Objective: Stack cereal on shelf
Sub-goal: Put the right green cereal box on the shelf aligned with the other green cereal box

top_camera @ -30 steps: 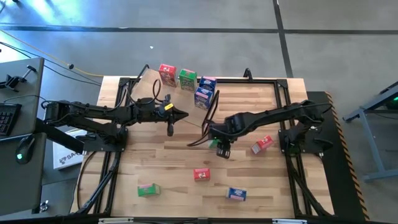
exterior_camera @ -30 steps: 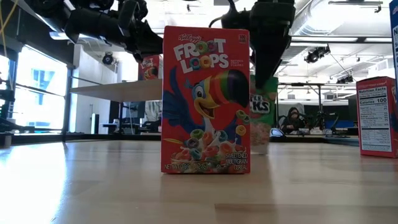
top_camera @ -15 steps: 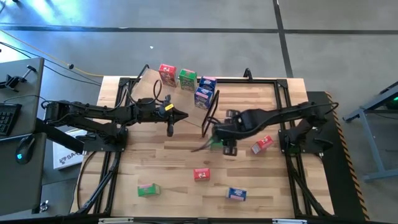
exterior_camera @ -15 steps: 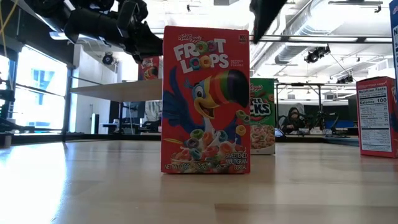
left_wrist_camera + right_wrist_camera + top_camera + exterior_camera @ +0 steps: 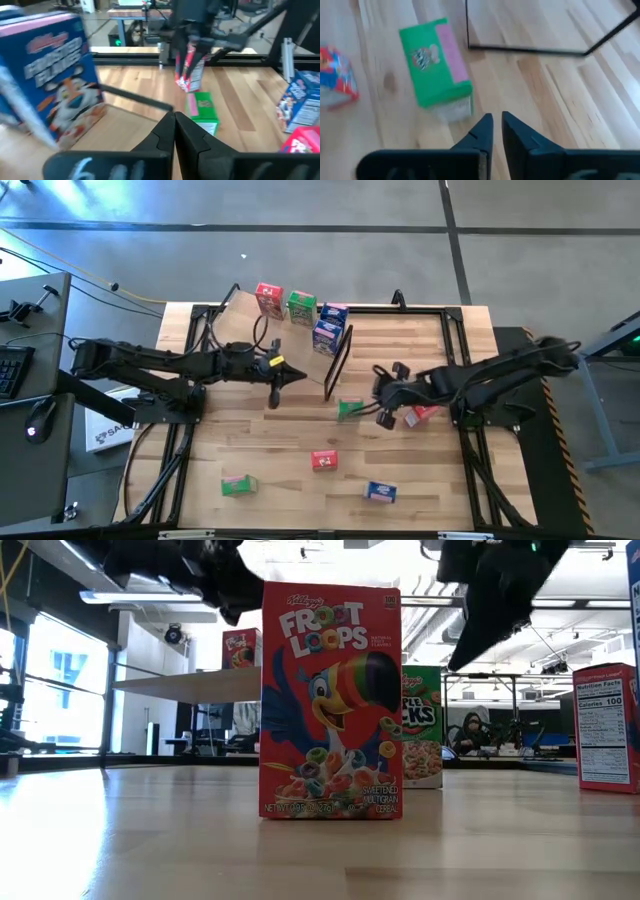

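Observation:
The shelf board (image 5: 240, 328) is on my left gripper's side, so next my left gripper picks up the green box (image 5: 349, 408) near the black frame while my right gripper keeps out of the way.
My right gripper (image 5: 383, 412) (image 5: 494, 125) hangs shut above the table's middle right, empty. Just to its left a green cereal box (image 5: 349, 409) (image 5: 437, 70) rests on the table, untouched. A red box (image 5: 425, 413) lies under my right arm. My left gripper (image 5: 293, 376) (image 5: 175, 122) is shut and empty, held above the table left of the shelf's black frame end (image 5: 338, 362). The shelf board (image 5: 185, 685) carries a red (image 5: 268, 300), a green (image 5: 301, 307) and two blue boxes (image 5: 329, 330) at the far side.
Near the front edge lie a red box (image 5: 324, 461), a green box (image 5: 239, 485) and a blue box (image 5: 380, 492). The red one fills the middle of the low view (image 5: 330, 700). Bare slatted tabletop lies between these and the arms.
My right gripper has risen from over the green box and drawn back toward the table's right edge. The green box stays on the table where the gripper was and now shows uncovered. My left gripper has barely shifted.

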